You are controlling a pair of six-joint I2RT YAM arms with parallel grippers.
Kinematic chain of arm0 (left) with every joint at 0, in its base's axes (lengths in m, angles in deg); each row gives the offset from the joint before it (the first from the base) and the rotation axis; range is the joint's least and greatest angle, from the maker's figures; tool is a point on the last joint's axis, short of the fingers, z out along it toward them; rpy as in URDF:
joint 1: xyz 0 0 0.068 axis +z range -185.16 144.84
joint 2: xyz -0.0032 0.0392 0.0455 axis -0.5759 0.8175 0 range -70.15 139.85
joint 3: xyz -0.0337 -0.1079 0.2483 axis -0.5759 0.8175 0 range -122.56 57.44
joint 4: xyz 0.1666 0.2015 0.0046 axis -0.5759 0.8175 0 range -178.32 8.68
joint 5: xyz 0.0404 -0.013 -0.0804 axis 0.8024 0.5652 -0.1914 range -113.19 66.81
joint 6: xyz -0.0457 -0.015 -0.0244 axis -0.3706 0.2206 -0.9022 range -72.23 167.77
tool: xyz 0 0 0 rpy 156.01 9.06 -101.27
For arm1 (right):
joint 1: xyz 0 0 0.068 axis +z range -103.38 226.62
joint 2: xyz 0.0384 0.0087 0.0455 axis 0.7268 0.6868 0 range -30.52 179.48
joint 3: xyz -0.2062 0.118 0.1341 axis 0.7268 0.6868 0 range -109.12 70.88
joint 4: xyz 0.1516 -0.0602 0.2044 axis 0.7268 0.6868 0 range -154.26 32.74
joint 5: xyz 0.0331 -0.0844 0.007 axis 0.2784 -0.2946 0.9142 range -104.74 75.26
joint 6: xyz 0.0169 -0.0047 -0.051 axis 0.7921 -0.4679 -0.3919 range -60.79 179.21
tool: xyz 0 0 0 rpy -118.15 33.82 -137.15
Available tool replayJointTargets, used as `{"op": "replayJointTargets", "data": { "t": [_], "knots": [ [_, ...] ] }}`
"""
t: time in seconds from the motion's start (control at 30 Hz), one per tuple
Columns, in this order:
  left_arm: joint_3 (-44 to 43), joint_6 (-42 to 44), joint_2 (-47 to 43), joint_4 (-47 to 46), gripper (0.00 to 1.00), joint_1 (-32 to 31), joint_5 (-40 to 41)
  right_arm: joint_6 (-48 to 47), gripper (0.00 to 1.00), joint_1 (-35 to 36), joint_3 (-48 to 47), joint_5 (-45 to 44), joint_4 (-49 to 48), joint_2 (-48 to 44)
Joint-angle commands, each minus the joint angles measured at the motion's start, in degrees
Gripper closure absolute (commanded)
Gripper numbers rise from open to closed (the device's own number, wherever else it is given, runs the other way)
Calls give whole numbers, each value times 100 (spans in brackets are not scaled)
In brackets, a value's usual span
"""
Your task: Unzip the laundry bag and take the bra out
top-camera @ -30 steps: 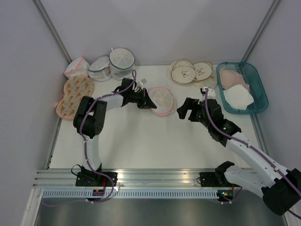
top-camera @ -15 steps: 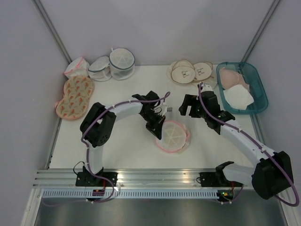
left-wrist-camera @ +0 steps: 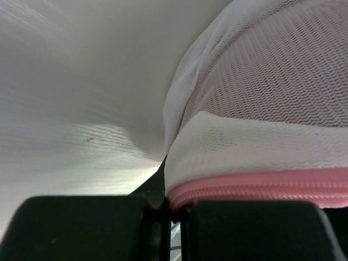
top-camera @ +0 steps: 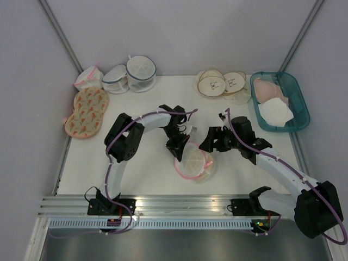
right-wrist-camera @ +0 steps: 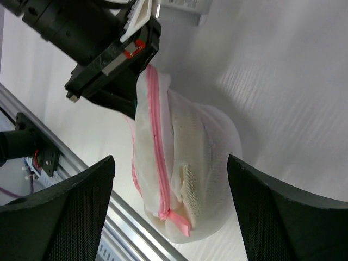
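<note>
The bag's rim (right-wrist-camera: 153, 81) is pinched in my left gripper a long way from the zipper pull (right-wrist-camera: 178, 222), so next I will take hold of the bag with my right gripper, then let go with my left gripper and move it toward the zipper pull.
The laundry bag (top-camera: 193, 163), a round white mesh dome with a pink zipper rim, hangs tilted just above the table's middle. My left gripper (top-camera: 182, 145) is shut on its rim; in the left wrist view the jaws (left-wrist-camera: 166, 205) pinch the pink zipper edge of the bag (left-wrist-camera: 261, 81). My right gripper (top-camera: 209, 142) is open right beside the bag. In the right wrist view the bag (right-wrist-camera: 204, 147) sits framed between the wide fingers (right-wrist-camera: 70, 212), not touched, its pink zipper pull (right-wrist-camera: 178, 222) dangling at the bottom. The bra is hidden; only a cream shape shows through the mesh.
A teal bin (top-camera: 298, 89) with white and pink items stands at the back right. Round beige pads (top-camera: 220, 82) lie behind centre. Grey-blue-rimmed mesh bags (top-camera: 130, 73), a small pink-edged pouch (top-camera: 88, 78) and an orange patterned piece (top-camera: 87, 111) fill the back left. A metal rail (top-camera: 174, 204) lines the near edge.
My left gripper has carried the bag from the back centre toward the near middle and tipped it on edge. My right gripper has swung left to the bag, its jaws slightly narrower.
</note>
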Motion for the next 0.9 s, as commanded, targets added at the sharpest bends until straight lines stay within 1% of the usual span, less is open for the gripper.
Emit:
{"op": "replayJointTargets", "data": {
  "t": [0.0,0.03,0.13,0.17,0.23,0.27,0.33,0.37,0.43,0.47,0.5,0.53,0.57,0.6,0.63,0.67,0.7,0.73,0.77,0.8,0.83,0.87],
  "knots": [
    [-278,345,308,60,98,1,909,104,12,116,263,543,-245,-158],
    [-374,337,326,121,98,1,927,113,12,160,334,499,-262,-150],
    [-524,284,379,130,98,1,936,315,19,310,580,508,-533,-1],
    [-560,266,387,139,98,1,945,402,26,371,607,499,-604,69],
    [-656,196,361,131,98,1,1015,455,34,591,660,464,-823,254],
    [-691,187,352,131,98,1,1015,473,52,644,651,412,-851,324],
    [-770,74,274,122,97,1,1208,465,69,723,590,367,-886,500],
    [-788,29,238,96,92,1,1313,456,87,732,564,298,-869,535],
    [-850,-181,98,34,82,9,1743,438,99,732,493,218,-781,545],
    [-859,-217,28,-71,76,27,2162,447,100,732,450,148,-737,492],
    [-876,-435,-51,-141,73,45,2419,464,100,732,432,-27,-650,466],
    [-885,-785,-270,-220,64,114,2735,473,100,732,414,-72,-623,439],
    [-868,-1006,-411,-317,61,167,3303,500,100,732,405,-125,-596,404],
    [-841,-1208,-595,-527,59,246,3483,535,100,732,414,-256,-570,343],
    [-745,-1715,-806,-650,59,412,3842,683,100,732,414,-405,-535,316],
    [-623,-1990,-1347,-808,53,501,4280,745,100,732,431,-554,-482,290],
    [-465,-2210,-1657,-1184,52,589,4311,842,100,732,484,-660,-482,229],
    [-28,-2560,-2374,-1484,48,720,4224,1121,100,732,589,-887,-516,167],
    [211,-2747,-2703,-1739,46,756,4171,1359,100,732,677,-985,-560,141],
    [692,-3088,-2993,-2177,46,774,4127,1587,100,732,791,-1047,-787,97],
    [923,-3274,-3318,-2346,45,774,4048,2051,100,732,914,-1091,-946,79],
    [1186,-3467,-3835,-2548,45,774,3717,2290,99,732,1176,-1109,-1095,27]
  ]
}}
